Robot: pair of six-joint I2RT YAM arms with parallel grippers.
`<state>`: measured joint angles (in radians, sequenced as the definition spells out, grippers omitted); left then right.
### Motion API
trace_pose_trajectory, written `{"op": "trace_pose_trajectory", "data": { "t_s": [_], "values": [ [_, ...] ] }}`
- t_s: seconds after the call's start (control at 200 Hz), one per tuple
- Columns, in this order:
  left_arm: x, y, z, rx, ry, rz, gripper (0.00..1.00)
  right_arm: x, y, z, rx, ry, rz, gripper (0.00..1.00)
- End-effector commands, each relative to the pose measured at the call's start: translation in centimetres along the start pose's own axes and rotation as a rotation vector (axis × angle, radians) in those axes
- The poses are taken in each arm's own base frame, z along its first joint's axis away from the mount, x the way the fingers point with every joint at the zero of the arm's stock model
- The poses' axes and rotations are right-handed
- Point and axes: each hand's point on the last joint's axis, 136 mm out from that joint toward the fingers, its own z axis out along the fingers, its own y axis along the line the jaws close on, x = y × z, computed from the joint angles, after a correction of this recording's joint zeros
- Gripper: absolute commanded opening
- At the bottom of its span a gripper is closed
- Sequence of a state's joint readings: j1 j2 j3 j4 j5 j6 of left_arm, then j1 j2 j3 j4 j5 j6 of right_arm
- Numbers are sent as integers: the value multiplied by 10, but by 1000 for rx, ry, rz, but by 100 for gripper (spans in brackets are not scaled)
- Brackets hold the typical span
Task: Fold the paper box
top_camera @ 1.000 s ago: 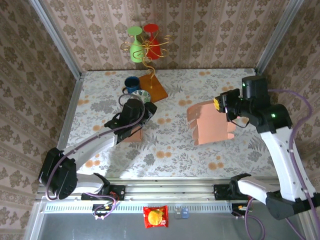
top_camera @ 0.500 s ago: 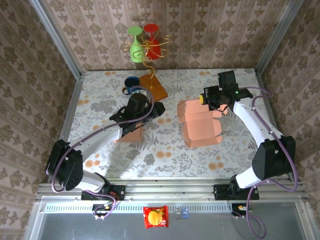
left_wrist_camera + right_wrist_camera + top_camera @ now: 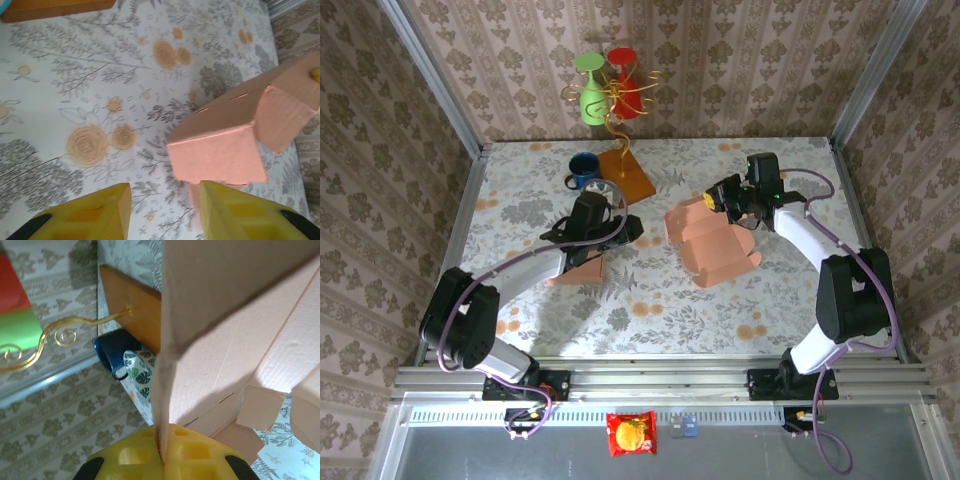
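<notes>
Next, my left gripper pulls back and brings its open fingers around the flap (image 3: 225, 175), because the box's near flap (image 3: 216, 154) is off to the side of those fingers.
The paper box (image 3: 712, 248) is a salmon cardboard sheet, partly folded, with its flaps sticking out, right of the table's middle. My right gripper (image 3: 725, 197) is at its far edge, shut on one upright panel. In the right wrist view the panel's edge (image 3: 165, 390) runs down into the closed yellow fingers (image 3: 200, 460). My left gripper (image 3: 628, 226) is just left of the box and open. In the left wrist view, bare tablecloth lies between the two yellow fingers (image 3: 100, 212), and the box's near flap (image 3: 220, 155) lies just ahead of the right one.
A wire stand with a green and a red glass (image 3: 610, 85) rises from an orange wooden base (image 3: 628, 176) at the back. A blue mug (image 3: 583, 167) and a leaf-patterned bowl (image 3: 140, 374) stand beside it. Another salmon cardboard piece (image 3: 578, 270) lies under my left arm.
My right gripper has carried the box leftward and toward the back, and the box has turned. My left gripper has shifted slightly right toward it and its jaws have narrowed a little.
</notes>
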<state>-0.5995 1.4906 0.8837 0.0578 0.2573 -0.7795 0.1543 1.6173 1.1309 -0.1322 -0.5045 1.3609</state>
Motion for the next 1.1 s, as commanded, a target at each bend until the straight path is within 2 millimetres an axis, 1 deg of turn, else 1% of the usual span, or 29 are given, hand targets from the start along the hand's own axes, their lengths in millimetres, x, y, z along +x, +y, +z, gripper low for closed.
{"op": "trace_pose_trajectory", "data": {
  "t_s": [0.0,0.03,0.135,0.24,0.34,0.495,0.555,0.815,0.94,1.095],
  "values": [
    [0,4,-12,21,-3,51,39,11,-13,11,-37,73,-104,0],
    [2,8,-13,15,1,50,39,12,-18,14,-44,82,-103,0],
    [10,18,-17,-2,15,67,38,16,-22,21,-94,105,-128,0],
    [17,23,-18,-7,29,82,37,19,-22,24,-130,132,-172,0],
    [24,29,-17,-18,41,98,36,21,-29,29,-130,157,-192,0],
    [29,32,-14,-11,47,143,36,23,-46,38,-114,188,-206,0],
    [29,29,-12,7,48,184,37,24,-51,39,-114,196,-213,0],
    [34,10,7,157,65,441,39,25,-64,40,-121,225,-262,0],
    [41,11,20,170,92,536,41,22,-72,40,-126,235,-262,0],
    [51,14,35,174,117,604,41,23,-79,44,-126,262,-249,0]
  ]
}}
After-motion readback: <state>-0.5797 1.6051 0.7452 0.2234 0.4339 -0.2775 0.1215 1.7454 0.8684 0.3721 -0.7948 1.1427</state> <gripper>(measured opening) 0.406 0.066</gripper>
